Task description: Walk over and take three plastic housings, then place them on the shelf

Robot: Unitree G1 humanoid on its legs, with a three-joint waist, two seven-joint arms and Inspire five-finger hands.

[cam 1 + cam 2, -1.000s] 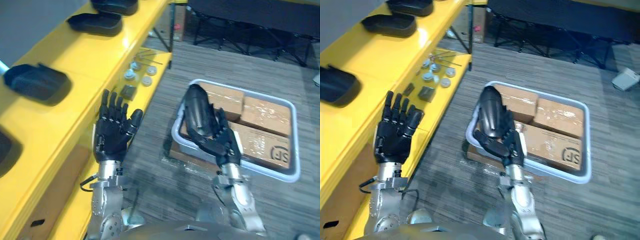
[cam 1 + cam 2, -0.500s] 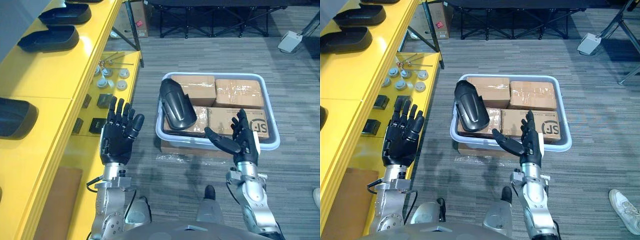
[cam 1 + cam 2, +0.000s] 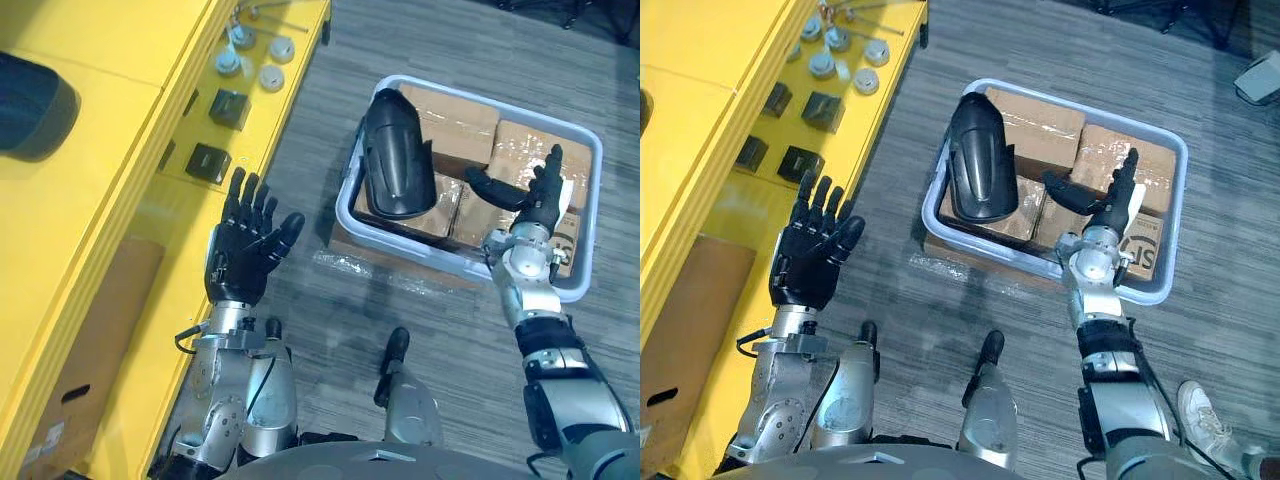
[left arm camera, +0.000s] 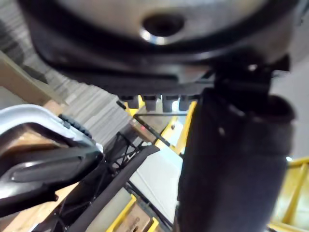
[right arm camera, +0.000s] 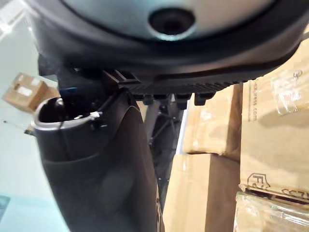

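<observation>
The black plastic housing will come off alone and hold its shape when I lift, because a single lower rim lies loose over the cardboard boxes.
A black plastic housing lies on cardboard boxes in the left half of a pale blue tray on the floor. My right hand hovers open over the boxes on the tray's right side, thumb stretched toward the housing without touching it. Another dark housing rests on top of the yellow shelf at the far left. My left hand is raised open between the shelf's edge and the tray, holding nothing. The right wrist view looks past the thumb at the cardboard boxes.
Small round white parts and dark square blocks sit on the shelf's lower board. A brown carton stands under the shelf. A person's shoe shows at the lower right. Grey carpet lies between shelf and tray.
The camera has swung, so the whole scene has shifted. My right hand has moved from the tray's near rim to above the boxes. The left hand stays open.
</observation>
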